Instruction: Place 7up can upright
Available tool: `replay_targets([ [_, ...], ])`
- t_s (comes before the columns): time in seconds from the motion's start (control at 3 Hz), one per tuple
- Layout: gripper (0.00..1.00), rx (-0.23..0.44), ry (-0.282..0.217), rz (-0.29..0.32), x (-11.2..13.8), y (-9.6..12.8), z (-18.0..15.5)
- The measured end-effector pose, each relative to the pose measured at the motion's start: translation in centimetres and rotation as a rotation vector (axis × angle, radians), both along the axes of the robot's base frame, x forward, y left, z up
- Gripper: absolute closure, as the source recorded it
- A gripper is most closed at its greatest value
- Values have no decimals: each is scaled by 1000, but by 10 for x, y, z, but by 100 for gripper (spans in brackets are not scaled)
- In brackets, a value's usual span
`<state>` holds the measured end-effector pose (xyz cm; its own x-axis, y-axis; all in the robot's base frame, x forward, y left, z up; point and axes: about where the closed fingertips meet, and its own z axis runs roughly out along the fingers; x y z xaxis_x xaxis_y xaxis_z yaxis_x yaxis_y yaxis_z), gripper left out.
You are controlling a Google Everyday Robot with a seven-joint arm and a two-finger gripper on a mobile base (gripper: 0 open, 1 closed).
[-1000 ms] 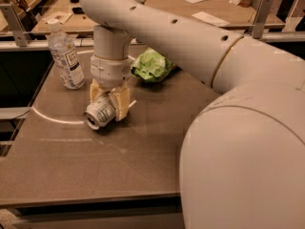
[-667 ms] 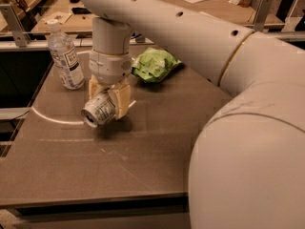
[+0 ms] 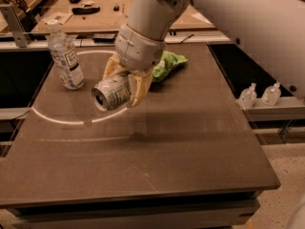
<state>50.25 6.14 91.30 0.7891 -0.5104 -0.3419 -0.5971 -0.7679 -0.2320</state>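
Note:
The 7up can (image 3: 111, 91) is lying on its side in my gripper. I should swing back over the open table (image 3: 173, 126) and turn the can upright before I lower it.
The 7up can (image 3: 109, 94) is a silver can with green and white markings. It lies on its side in the air, its round end facing the camera at lower left. My gripper (image 3: 125, 84) is shut on the can, one yellowish finger (image 3: 139, 89) in front of it and the other behind. It holds the can above the left middle of the dark table (image 3: 157, 151).
A clear plastic bottle with a white label (image 3: 66, 55) stands upright at the table's left. A green chip bag (image 3: 167, 64) lies behind the gripper. A white arc is marked on the table (image 3: 57, 120). Two small bottles (image 3: 259, 95) stand on a ledge at right.
The gripper has lifted the can higher above the table. The arm has moved, so it now takes up less of the right side.

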Motion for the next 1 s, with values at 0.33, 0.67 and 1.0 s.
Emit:
replay_targets([
  [0.33, 100, 184, -15, -98, -17, -23, 11],
  [0.67, 100, 364, -13, -160, -33, -33, -8],
  [1.0, 100, 572, -26, -236, -34, -37, -37],
])
